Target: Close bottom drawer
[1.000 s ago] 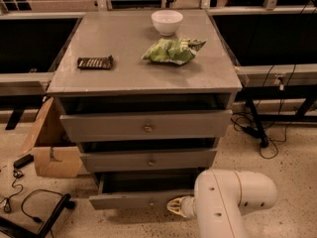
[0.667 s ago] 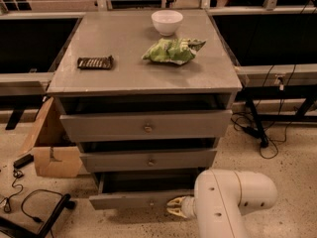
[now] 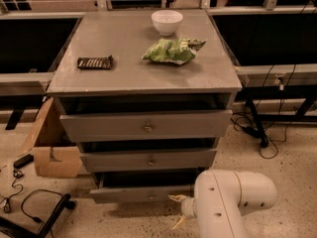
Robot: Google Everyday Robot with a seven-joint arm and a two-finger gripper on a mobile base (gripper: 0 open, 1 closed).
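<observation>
The bottom drawer (image 3: 138,194) will slide straight in and stay square when I push its end, because the dark gap (image 3: 138,179) runs even along the front.
The bottom drawer (image 3: 133,194) is the lowest of three grey drawers and has the slimmest front with a small round knob. It stands pulled out a little, with a dark gap above its front. My gripper (image 3: 177,210) is low at the drawer's right end, just in front of it, on the white arm (image 3: 230,202). Its two yellowish fingers are spread apart, the upper fingertip (image 3: 174,198) right by the drawer front. It holds nothing.
The middle drawer (image 3: 148,159) and top drawer (image 3: 146,126) also stand slightly out. On the cabinet top (image 3: 124,81) are a white bowl (image 3: 167,22), a green bag (image 3: 171,50) and a dark bar (image 3: 94,62). A cardboard box (image 3: 49,150) and cables (image 3: 29,207) lie to the left.
</observation>
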